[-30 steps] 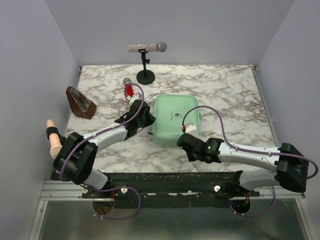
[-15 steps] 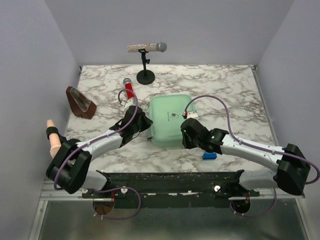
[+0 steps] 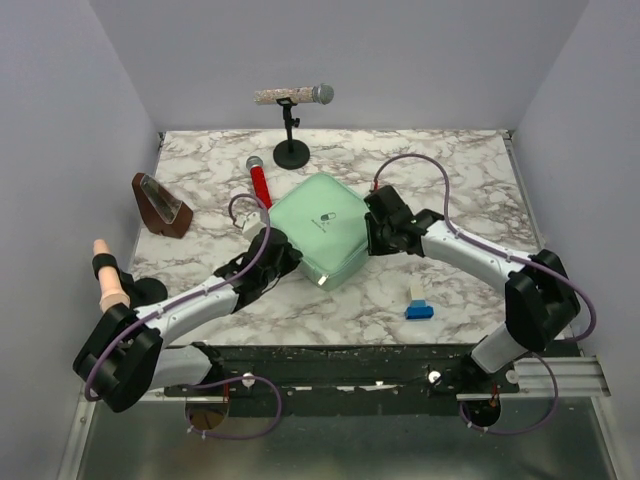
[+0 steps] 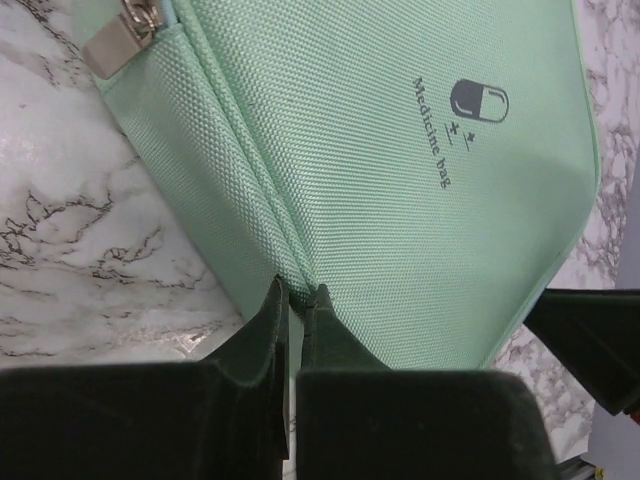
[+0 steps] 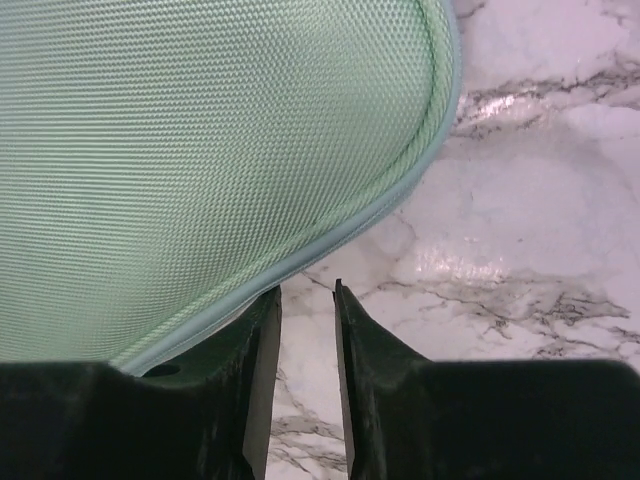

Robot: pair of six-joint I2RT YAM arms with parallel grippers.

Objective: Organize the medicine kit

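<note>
My left gripper is holding the kit's seam (image 4: 283,252), and the zipper pull (image 3: 322,280) is at the kit's near corner, so next my right gripper goes there and grabs it.
The medicine kit (image 3: 320,230) is a mint-green fabric case with a dark pill logo, lying turned diagonally in the middle of the table. My left gripper (image 3: 283,262) is at its near-left edge. In the left wrist view the gripper (image 4: 297,290) is shut on the seam of the kit (image 4: 400,180). My right gripper (image 3: 372,228) is at the kit's right edge. In the right wrist view the gripper (image 5: 307,290) is slightly open with bare marble in the gap, and the piped edge of the kit (image 5: 200,150) lies over its left finger.
A small blue-and-white box (image 3: 418,308) lies at the front right. A red-handled microphone (image 3: 258,180) lies just left of the kit, toward the back. A microphone on a stand (image 3: 292,150) is at the back. A brown wedge holder (image 3: 160,205) is at the left.
The kit has turned from square to diagonal and shifted back. My right gripper has swung from the kit's front edge to its right side. The left gripper stays on the kit's edge.
</note>
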